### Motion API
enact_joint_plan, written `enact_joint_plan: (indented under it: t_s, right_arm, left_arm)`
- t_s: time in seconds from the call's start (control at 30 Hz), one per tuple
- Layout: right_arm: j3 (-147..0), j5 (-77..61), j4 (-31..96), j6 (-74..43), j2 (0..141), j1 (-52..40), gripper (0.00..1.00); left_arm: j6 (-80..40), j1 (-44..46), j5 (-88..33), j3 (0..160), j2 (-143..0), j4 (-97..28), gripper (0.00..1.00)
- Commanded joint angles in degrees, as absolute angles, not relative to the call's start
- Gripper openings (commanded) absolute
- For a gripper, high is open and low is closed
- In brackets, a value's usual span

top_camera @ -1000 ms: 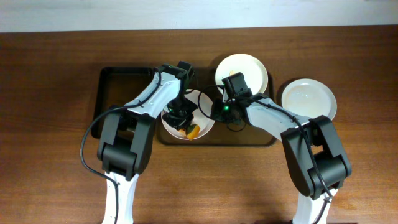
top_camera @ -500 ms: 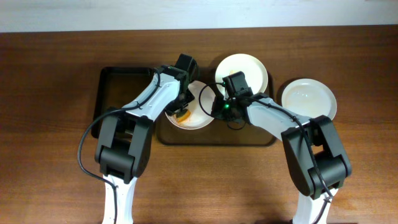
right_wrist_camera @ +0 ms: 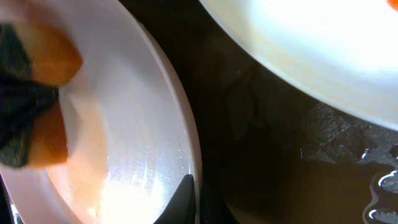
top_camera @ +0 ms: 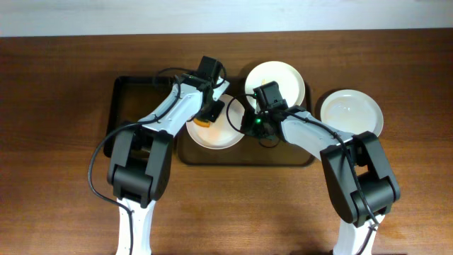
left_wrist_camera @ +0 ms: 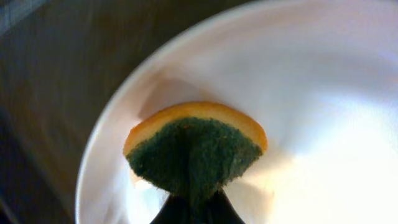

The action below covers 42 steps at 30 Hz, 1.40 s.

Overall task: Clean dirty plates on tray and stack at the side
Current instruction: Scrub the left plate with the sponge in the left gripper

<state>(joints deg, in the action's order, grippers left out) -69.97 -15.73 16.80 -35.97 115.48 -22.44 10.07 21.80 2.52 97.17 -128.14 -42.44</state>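
My left gripper should pull the sponge back toward the plate's near side (top_camera: 214, 142), because the sponge is close to the plate's rim and an orange smear (right_wrist_camera: 92, 134) shows farther in.
A white plate (top_camera: 225, 133) lies in the left part of the brown tray (top_camera: 141, 88), the right-hand one of two trays. My left gripper (top_camera: 207, 113) is shut on an orange and green sponge (left_wrist_camera: 196, 149) and presses it on the back left part of this plate (left_wrist_camera: 311, 93). My right gripper (top_camera: 245, 126) is shut on the plate's right rim (right_wrist_camera: 186, 149), one finger inside and one outside. The sponge also shows in the right wrist view (right_wrist_camera: 31, 124). A second plate (top_camera: 277, 81) sits at the tray's back right, with a red mark at its edge in the right wrist view (right_wrist_camera: 311, 50). A third plate (top_camera: 352, 113) lies on the table right of the tray.
A second tray on the left holds nothing that I can see. Dark tray floor (right_wrist_camera: 280, 162) shows between the two plates. The wooden table (top_camera: 56, 177) surrounds the trays. A pale wall edge (top_camera: 226, 14) runs along the back.
My left gripper has carried the sponge from the plate's front part to its back left part. The right gripper has kept its hold on the rim and has not moved.
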Motion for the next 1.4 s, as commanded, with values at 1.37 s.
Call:
enact_joint_plan:
  t_s: [1.37]
  right_arm:
    - [-70.4, -15.9, 17.1, -34.8, 116.5, -22.8, 0.04]
  left_arm:
    - [-34.5, 23.9, 20.0, 96.4, -129.8, -46.6, 0.0]
